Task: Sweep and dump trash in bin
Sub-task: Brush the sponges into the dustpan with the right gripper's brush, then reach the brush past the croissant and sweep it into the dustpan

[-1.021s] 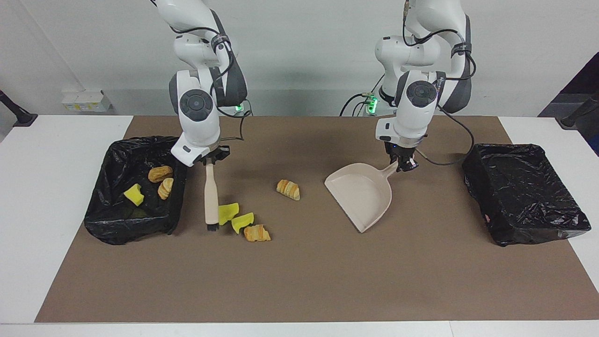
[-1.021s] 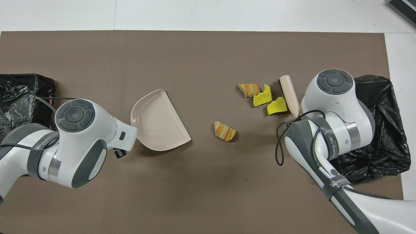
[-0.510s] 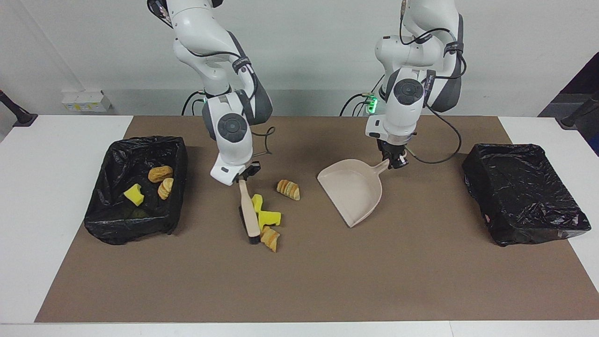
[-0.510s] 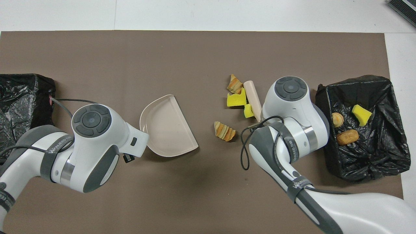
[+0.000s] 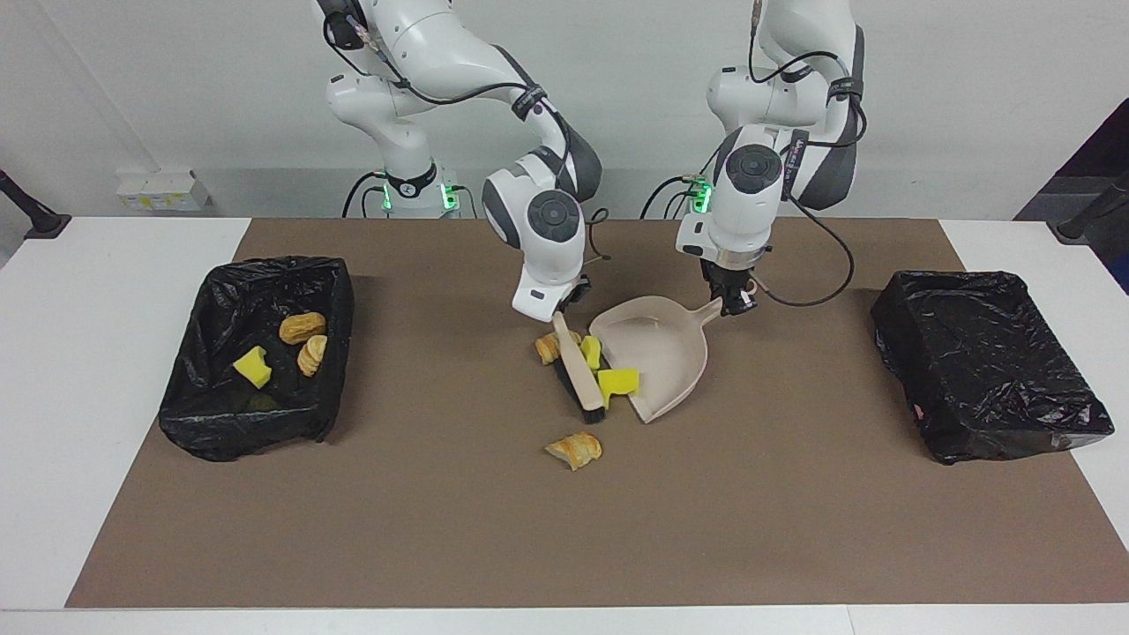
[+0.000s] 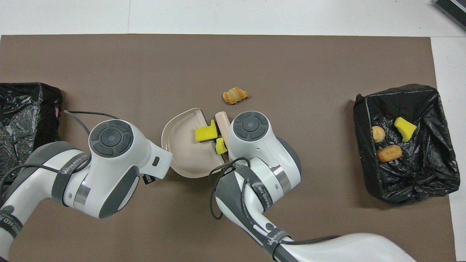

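Observation:
The farther croissant piece (image 6: 236, 95) is beyond the brush's tip, so the robot's right gripper should move outward and take the brush around that piece's side away from the dustpan (image 6: 263, 78).
My right gripper (image 5: 564, 310) is shut on the beige brush (image 5: 578, 375), whose bristles rest on the mat at the mouth of the beige dustpan (image 5: 661, 348). My left gripper (image 5: 734, 304) is shut on the dustpan's handle. Two yellow sponge chunks (image 5: 617, 381) (image 5: 590, 351) lie at the pan's lip, between brush and pan; they also show in the overhead view (image 6: 205, 133). One croissant piece (image 5: 551, 347) lies beside the brush, on the side away from the pan. Another croissant piece (image 5: 574, 450) lies loose on the mat, farther from the robots (image 6: 236, 95).
A black-lined bin (image 5: 220, 414) at the right arm's end holds two bread pieces (image 5: 302, 327) and a yellow sponge (image 5: 252, 366). A second black-lined bin (image 5: 988, 362) stands at the left arm's end. A brown mat (image 5: 794, 529) covers the table.
My right arm swept the brush toward the left arm's end, pushing the sponges to the pan's lip. One croissant piece slipped off. The left arm brought the dustpan toward the brush.

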